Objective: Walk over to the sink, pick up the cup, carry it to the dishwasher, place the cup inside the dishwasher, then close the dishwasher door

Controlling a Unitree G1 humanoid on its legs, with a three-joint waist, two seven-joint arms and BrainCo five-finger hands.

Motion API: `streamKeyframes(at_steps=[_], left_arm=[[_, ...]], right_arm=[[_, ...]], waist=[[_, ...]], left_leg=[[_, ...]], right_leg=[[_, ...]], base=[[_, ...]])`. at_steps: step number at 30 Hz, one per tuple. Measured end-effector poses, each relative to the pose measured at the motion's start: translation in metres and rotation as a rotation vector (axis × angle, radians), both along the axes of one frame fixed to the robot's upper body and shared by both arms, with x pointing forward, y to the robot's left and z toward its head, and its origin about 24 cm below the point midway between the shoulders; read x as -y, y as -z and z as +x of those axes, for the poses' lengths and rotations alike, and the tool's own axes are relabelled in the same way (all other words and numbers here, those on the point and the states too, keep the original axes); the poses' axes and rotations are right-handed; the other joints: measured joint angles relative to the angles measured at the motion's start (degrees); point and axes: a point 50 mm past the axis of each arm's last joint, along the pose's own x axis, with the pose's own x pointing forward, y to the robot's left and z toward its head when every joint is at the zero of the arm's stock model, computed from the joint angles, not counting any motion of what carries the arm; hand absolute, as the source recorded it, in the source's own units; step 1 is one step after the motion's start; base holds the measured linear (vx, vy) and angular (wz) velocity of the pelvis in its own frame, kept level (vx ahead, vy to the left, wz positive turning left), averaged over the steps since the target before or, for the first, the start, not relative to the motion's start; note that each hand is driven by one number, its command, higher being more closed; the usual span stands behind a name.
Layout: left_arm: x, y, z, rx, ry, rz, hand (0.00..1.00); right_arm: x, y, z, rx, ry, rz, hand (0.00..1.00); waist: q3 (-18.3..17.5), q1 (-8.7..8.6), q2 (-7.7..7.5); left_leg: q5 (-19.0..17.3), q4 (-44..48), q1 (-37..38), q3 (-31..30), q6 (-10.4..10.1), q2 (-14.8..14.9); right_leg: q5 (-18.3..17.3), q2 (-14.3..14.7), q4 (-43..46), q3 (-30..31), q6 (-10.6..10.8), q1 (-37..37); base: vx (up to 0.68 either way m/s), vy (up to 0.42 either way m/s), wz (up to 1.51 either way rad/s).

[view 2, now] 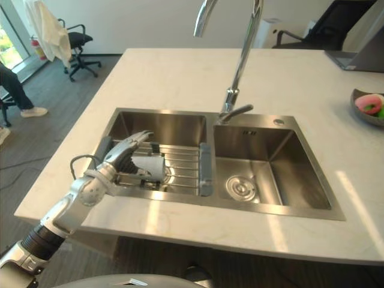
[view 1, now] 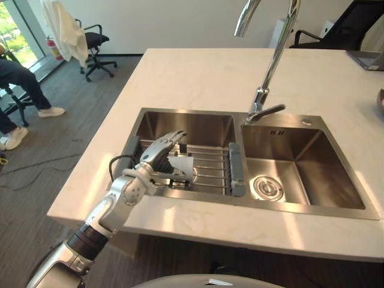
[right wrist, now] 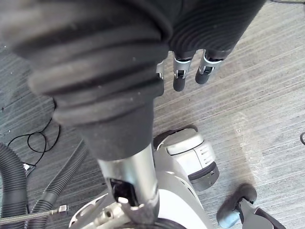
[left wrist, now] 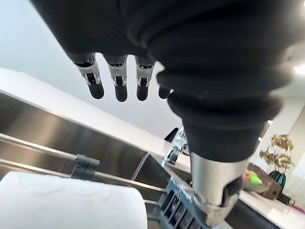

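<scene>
The white cup (view 1: 182,167) is lying on its side over the open wire rack (view 1: 210,168), so it should be empty inside when I lift it.
A white cup (view 1: 185,167) lies on its side on a wire rack (view 1: 211,163) across the left basin of the steel sink (view 1: 300,162). My left hand (view 1: 157,151) reaches in over the rack from the counter's front edge. It is open, with straight fingers above the cup and the thumb beside it. In the left wrist view the cup (left wrist: 71,202) sits below the fingers (left wrist: 119,86), with a gap between them. My right hand (right wrist: 143,43) hangs low over the grey floor, its fingers (right wrist: 179,78) relaxed and empty.
A tall curved faucet (view 1: 273,66) stands behind the divider between the two basins. The pale counter (view 1: 198,78) surrounds the sink. A bowl of fruit (view 2: 369,105) sits at the far right. A seated person (view 1: 18,78) and an office chair (view 1: 96,45) are at the far left.
</scene>
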Motion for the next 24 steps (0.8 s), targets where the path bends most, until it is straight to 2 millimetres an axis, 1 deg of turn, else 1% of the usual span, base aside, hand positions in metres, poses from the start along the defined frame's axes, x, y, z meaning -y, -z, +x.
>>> streamKeyframes(at_steps=[1,4,5,6,7,9,11,16,24], left_arm=[[0.000,0.001,0.001,-0.016,0.000,0.011,0.00],[-0.002,0.002,0.006,-0.032,-0.007,0.032,0.00],[-0.002,0.001,0.006,-0.032,-0.009,0.036,0.00],[-0.002,0.003,0.006,-0.041,-0.013,0.045,0.00],[-0.003,0.004,0.006,-0.045,-0.017,0.050,0.00],[-0.003,0.006,0.006,-0.058,-0.027,0.059,0.00],[-0.003,0.009,0.006,-0.068,-0.025,0.068,0.00],[-0.007,0.015,0.006,-0.115,-0.020,0.118,0.00],[-0.009,0.019,0.006,-0.168,-0.007,0.181,0.00]], right_arm=[[0.001,0.000,0.001,-0.008,-0.003,-0.027,0.00],[0.004,-0.001,0.006,-0.031,-0.051,-0.108,0.00],[0.007,-0.002,0.009,-0.055,-0.079,-0.183,0.00],[0.012,-0.004,0.013,-0.073,-0.090,-0.267,0.00],[0.014,-0.005,0.016,-0.076,-0.094,-0.302,0.00],[0.020,-0.010,0.027,-0.057,-0.124,-0.409,0.00],[0.023,-0.013,0.034,-0.032,-0.138,-0.456,0.00],[0.024,-0.018,0.049,0.030,-0.180,-0.489,0.00],[0.024,-0.018,0.050,0.038,-0.191,-0.489,0.00]], waist=[[0.03,-0.34,0.06],[0.42,-0.52,0.16],[0.54,-0.64,0.14],[0.59,-0.85,0.21],[0.62,-0.91,0.26],[0.80,-0.85,0.56],[0.93,-0.98,0.79],[1.27,-1.47,1.19],[1.35,-1.84,1.37]], left_leg=[[0.01,0.01,0.11,0.00,-0.25,-0.02],[0.15,0.04,0.64,0.19,-0.07,-0.10],[-0.03,0.31,0.77,0.33,-0.23,-0.13],[-0.16,0.32,0.87,0.57,-0.29,-0.19],[-0.23,0.32,0.93,0.79,-0.34,-0.20],[-0.51,0.32,1.24,1.66,-0.36,-0.22],[-0.64,0.32,1.47,1.90,-0.38,-0.25],[-0.97,0.31,2.05,3.10,-0.23,-0.32],[-1.23,0.31,1.99,3.46,-0.24,-0.46]], right_leg=[[0.19,0.00,-0.12,0.01,0.09,0.07],[0.96,0.10,-0.21,0.04,0.07,0.37],[0.95,0.20,-0.53,0.09,0.06,0.58],[0.98,0.36,-0.90,0.29,0.03,0.72],[0.99,0.41,-0.96,0.45,0.02,0.71],[1.18,0.48,-1.26,1.30,-0.08,0.70],[1.23,0.49,-1.34,1.63,-0.07,0.76],[1.69,0.53,-2.24,2.41,-0.05,0.96],[2.29,0.47,-3.27,3.00,0.26,1.11]], base=[[0.08,0.004,-0.02],[0.12,0.002,-0.06],[0.11,0.001,-0.06],[0.08,-0.001,-0.08],[0.05,-0.003,-0.12],[0.02,0.004,-0.16],[0.00,0.002,-0.10],[-0.03,-0.002,-0.12],[-0.01,-0.002,-0.04]])
